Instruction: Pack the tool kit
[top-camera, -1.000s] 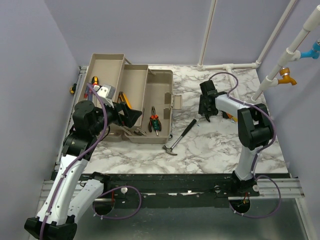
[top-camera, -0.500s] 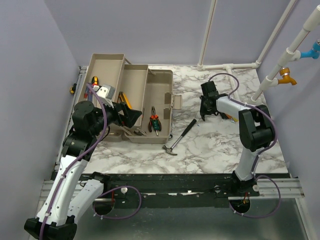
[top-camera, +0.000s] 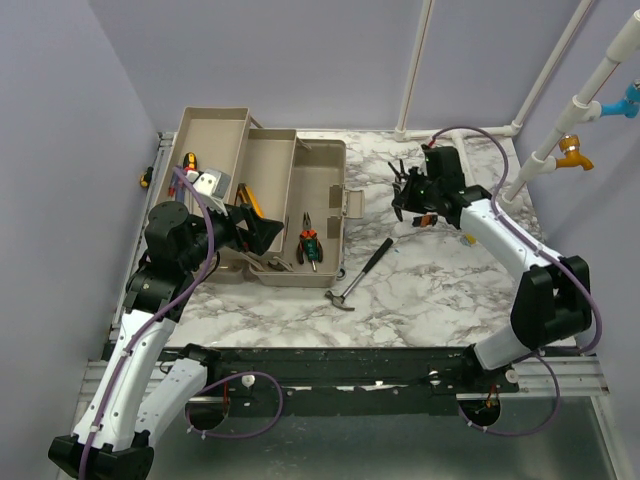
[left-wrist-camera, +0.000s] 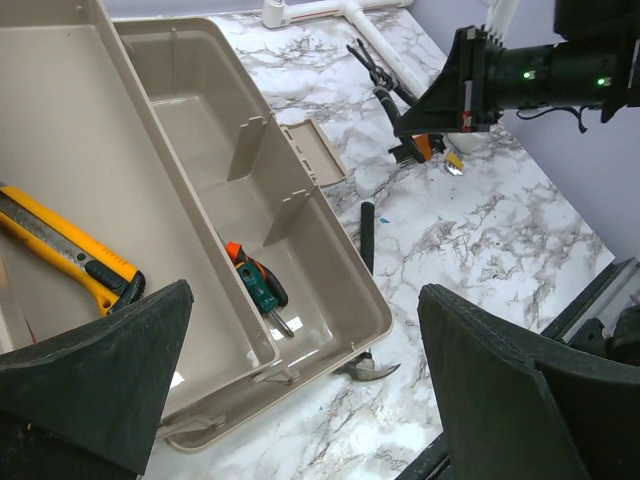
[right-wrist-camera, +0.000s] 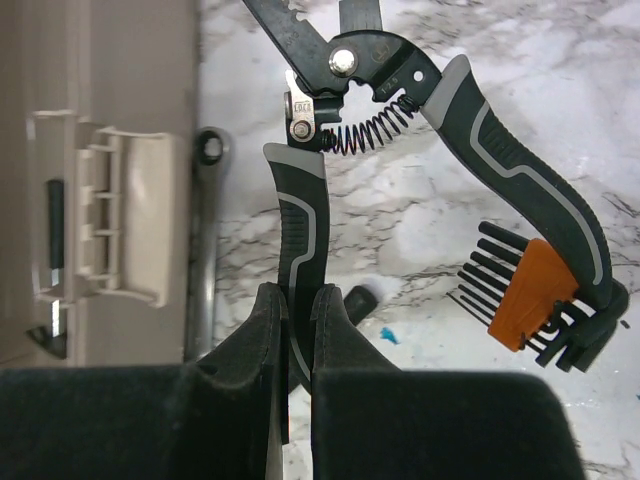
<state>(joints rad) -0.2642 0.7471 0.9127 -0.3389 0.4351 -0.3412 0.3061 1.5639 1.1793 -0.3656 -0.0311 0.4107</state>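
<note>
The main bin's bottom (top-camera: 314, 200) has free room next to the orange-and-black pliers, so the robot's right gripper should go on carrying the black-and-grey pliers until they hang above that part of the bin's bottom.
The beige toolbox (top-camera: 326, 158) stands open at the left with its trays folded out. Orange-and-black pliers (top-camera: 308, 243) lie in its main bin, and they also show in the left wrist view (left-wrist-camera: 255, 285). A yellow utility knife (left-wrist-camera: 70, 255) lies in a tray. My left gripper (top-camera: 262, 232) hangs open and empty over the box's front, as the left wrist view (left-wrist-camera: 305, 300) also shows. My right gripper (right-wrist-camera: 298, 300) is shut on one handle of black-and-grey pliers (right-wrist-camera: 470, 130) and holds them above the table (top-camera: 412, 192). An orange hex-key set (right-wrist-camera: 520, 295) lies on the table, below the other handle.
A black-handled hammer (top-camera: 360, 275) lies on the marble just right of the box. A ratchet wrench (right-wrist-camera: 205, 250) lies beside the box's latch (right-wrist-camera: 95, 210). A small orange-and-white item (top-camera: 467, 237) lies under the right arm. White pipes stand at the back right.
My right arm has risen from the table, carrying the black-and-grey pliers. The left arm has not moved.
</note>
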